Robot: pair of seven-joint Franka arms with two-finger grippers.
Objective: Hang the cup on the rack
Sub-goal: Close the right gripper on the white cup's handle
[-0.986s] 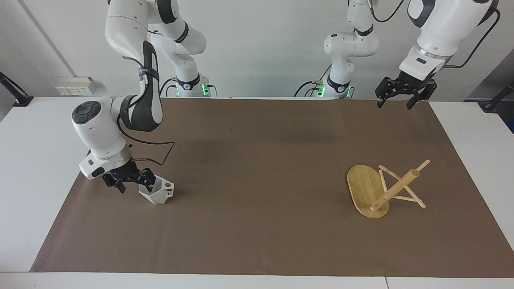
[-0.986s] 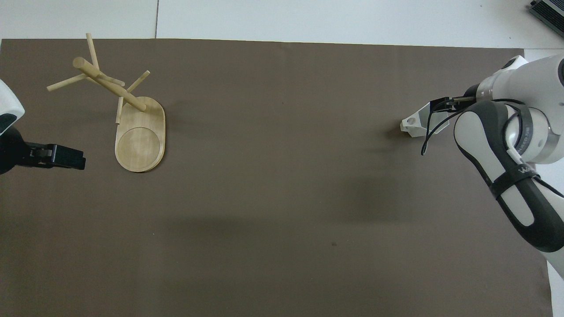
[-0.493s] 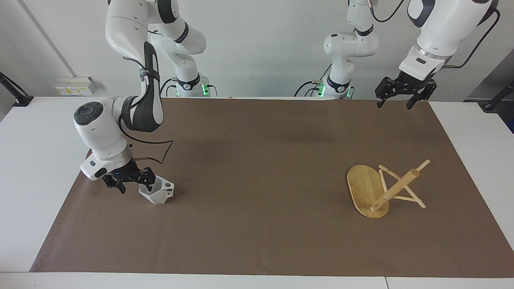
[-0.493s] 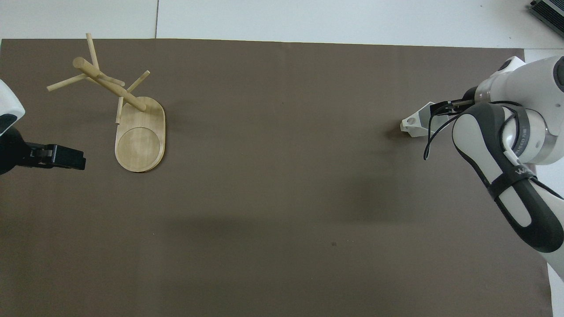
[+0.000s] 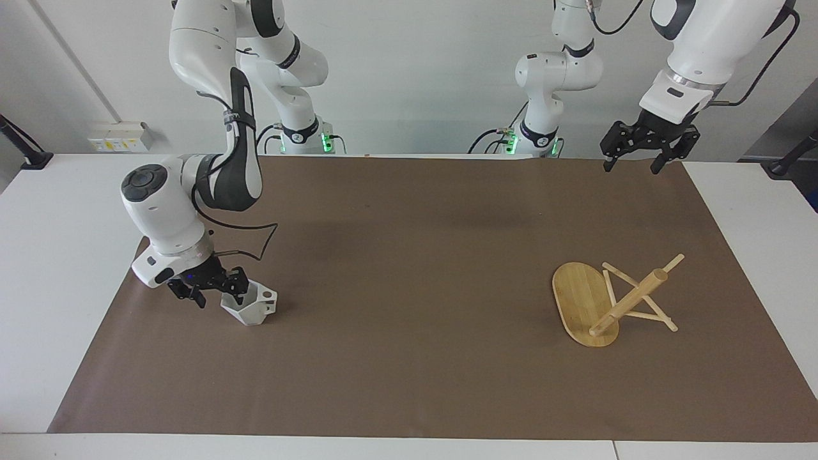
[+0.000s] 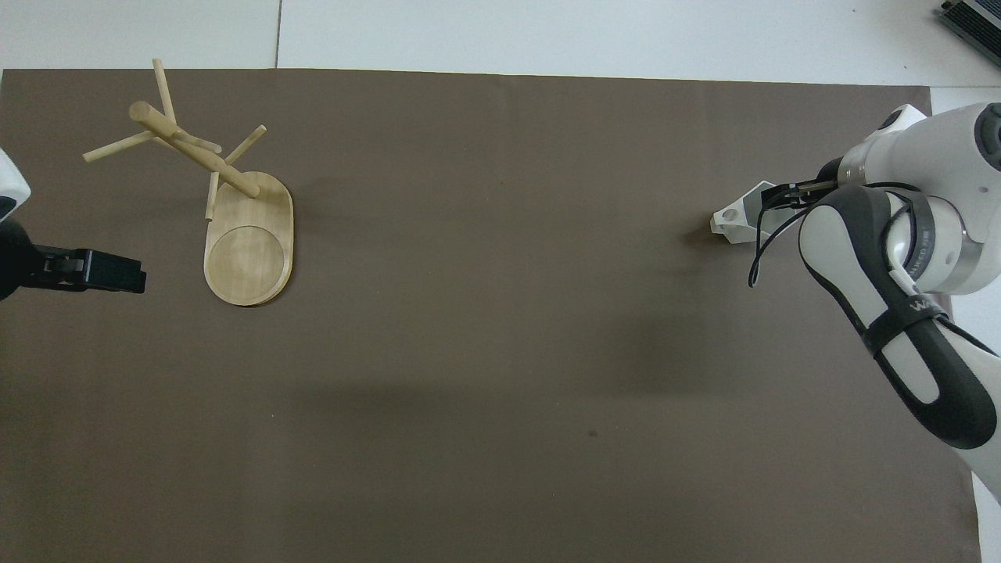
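I expect the bamboo rack (image 6: 192,150) to stay standing in place when I guide the cup's handle over a peg, because the round hollow in the rack's base (image 6: 245,266) faces straight up.
The white faceted cup (image 5: 250,308) sits tilted on the brown mat at the right arm's end of the table, its mouth turned toward my right gripper (image 5: 217,295). That gripper is low at the cup's rim and looks open, with one finger in the cup's mouth. In the overhead view the arm hides part of the cup (image 6: 735,220) and most of the right gripper (image 6: 782,191). The bamboo rack (image 5: 597,300) stands upright at the left arm's end, its base flat on the mat and its pegs in the air; it also shows in the overhead view (image 6: 249,250). My left gripper (image 5: 631,167) waits open, high over the mat's edge by the robots.
A brown mat (image 5: 409,255) covers most of the white table (image 5: 57,255). Nothing else lies on it between the cup and the rack.
My right wrist has shifted slightly down and toward the cup. The cup has stayed in place. My left gripper has drifted a little toward its own end of the table.
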